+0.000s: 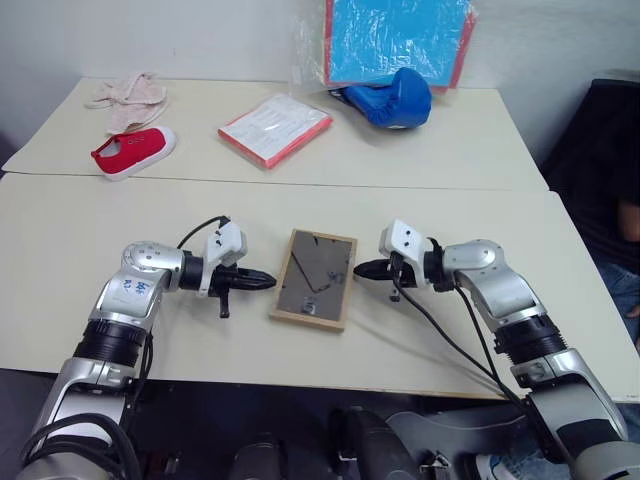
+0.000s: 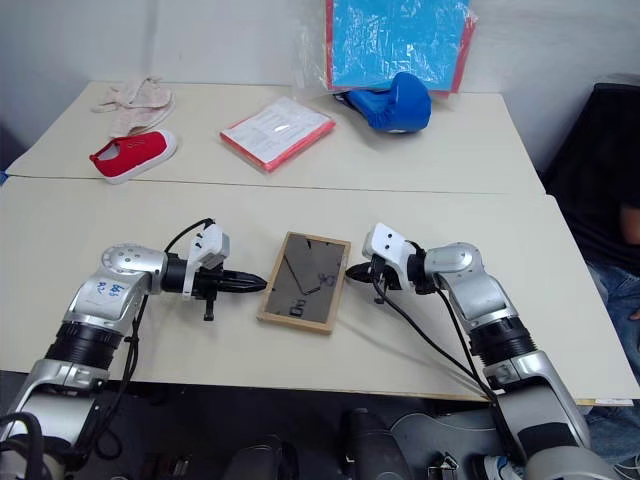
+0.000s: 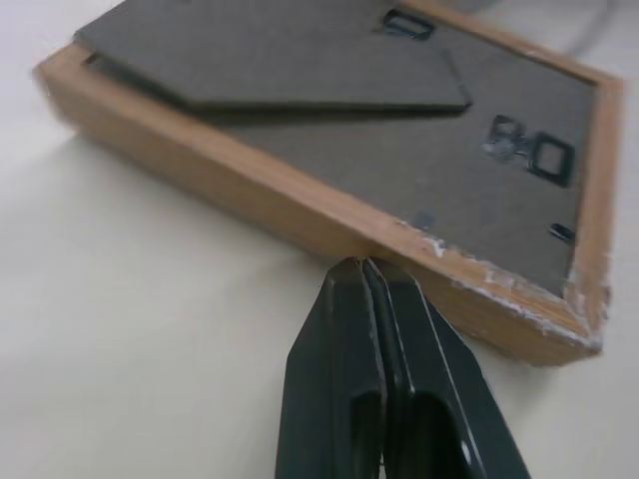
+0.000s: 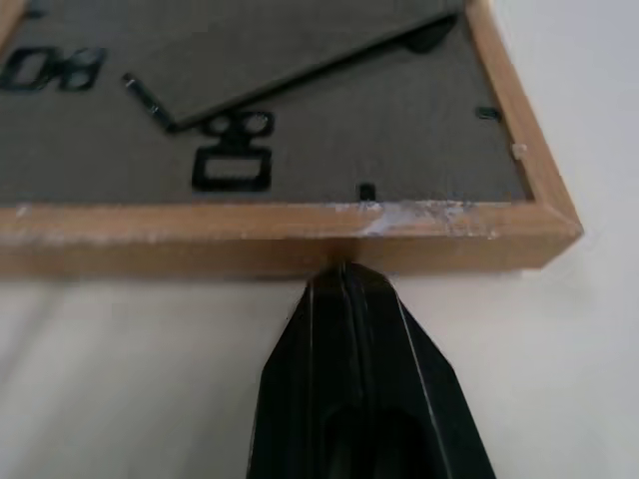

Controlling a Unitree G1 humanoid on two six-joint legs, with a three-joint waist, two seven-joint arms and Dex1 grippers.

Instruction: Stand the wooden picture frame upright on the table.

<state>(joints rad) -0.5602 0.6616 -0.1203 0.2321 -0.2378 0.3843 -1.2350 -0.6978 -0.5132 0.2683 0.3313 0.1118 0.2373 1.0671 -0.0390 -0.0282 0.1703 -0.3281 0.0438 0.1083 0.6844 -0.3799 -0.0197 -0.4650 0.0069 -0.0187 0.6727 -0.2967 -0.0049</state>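
Observation:
My left gripper should open and clamp the edge (image 1: 281, 284) beside it while my right gripper raises the stand, since my closed grippers only press the frame's long edges (image 1: 350, 276).
The wooden picture frame (image 1: 315, 278) lies face down on the cream table (image 1: 80, 260), its dark grey back with the fold-out stand (image 3: 300, 60) facing up. My left gripper (image 1: 268, 282) is shut, its tip against the frame's left long edge. My right gripper (image 1: 358, 269) is shut too, its tip against the right long edge. In the left wrist view the closed fingers (image 3: 384, 399) touch the light-wood side (image 3: 250, 195). The right wrist view has the closed fingers (image 4: 349, 379) pressed to the wooden edge (image 4: 250, 244). Neither gripper holds anything.
On the far table lie a red shoe (image 1: 133, 151), a pinkish cloth (image 1: 128, 95), a red-edged booklet (image 1: 275, 128) and a blue boxing glove (image 1: 392, 99), and a blue red-bordered board (image 1: 398, 40) stands upright against the wall behind. A seam (image 1: 280, 183) joins the two tables.

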